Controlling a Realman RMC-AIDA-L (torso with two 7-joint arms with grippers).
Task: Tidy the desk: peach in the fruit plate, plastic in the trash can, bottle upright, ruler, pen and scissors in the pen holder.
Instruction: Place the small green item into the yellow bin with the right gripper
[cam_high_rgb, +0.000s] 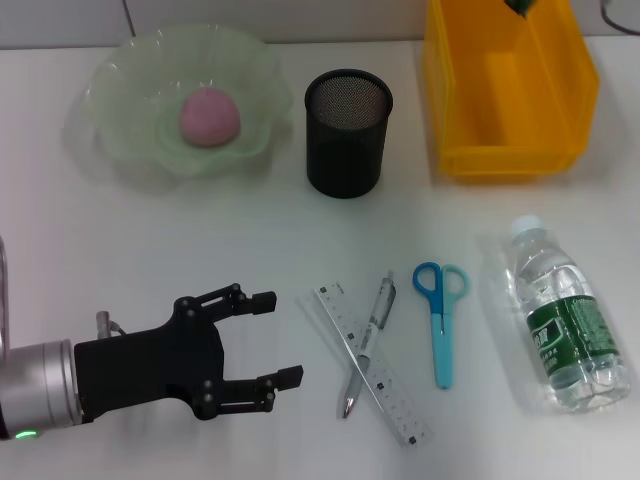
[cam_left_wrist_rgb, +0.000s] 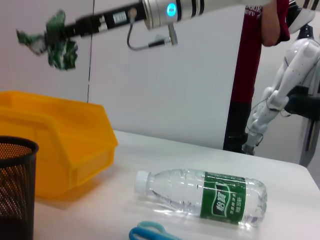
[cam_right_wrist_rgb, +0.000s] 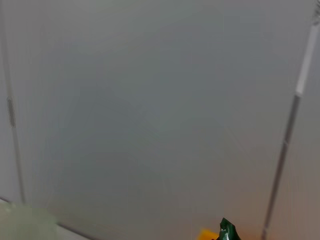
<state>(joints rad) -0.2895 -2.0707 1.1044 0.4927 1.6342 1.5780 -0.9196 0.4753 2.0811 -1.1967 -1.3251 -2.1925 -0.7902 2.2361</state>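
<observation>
The green plastic (cam_high_rgb: 519, 5) hangs clear above the yellow bin's rim, so my right gripper should go on over the open inside (cam_high_rgb: 503, 95) before it lets the plastic go there.
My left gripper (cam_high_rgb: 283, 337) is open and empty, low over the table just left of the ruler (cam_high_rgb: 395, 405) and the pen (cam_high_rgb: 368, 340), which lie crossed. Blue scissors (cam_high_rgb: 441, 320) lie to their right. The clear bottle (cam_high_rgb: 565, 320) lies on its side at the right. The pink peach (cam_high_rgb: 209, 116) sits in the green plate (cam_high_rgb: 120, 80). In the left wrist view my right gripper (cam_left_wrist_rgb: 67, 31) is shut on crumpled green plastic (cam_left_wrist_rgb: 57, 45), high above the yellow bin (cam_left_wrist_rgb: 60, 150). The black mesh pen holder (cam_high_rgb: 346, 135) stands empty.
The yellow bin (cam_high_rgb: 510, 150) stands at the back right, next to the pen holder. A person in dark red (cam_left_wrist_rgb: 255, 75) and a white robot arm (cam_left_wrist_rgb: 280, 95) stand beyond the table's far edge.
</observation>
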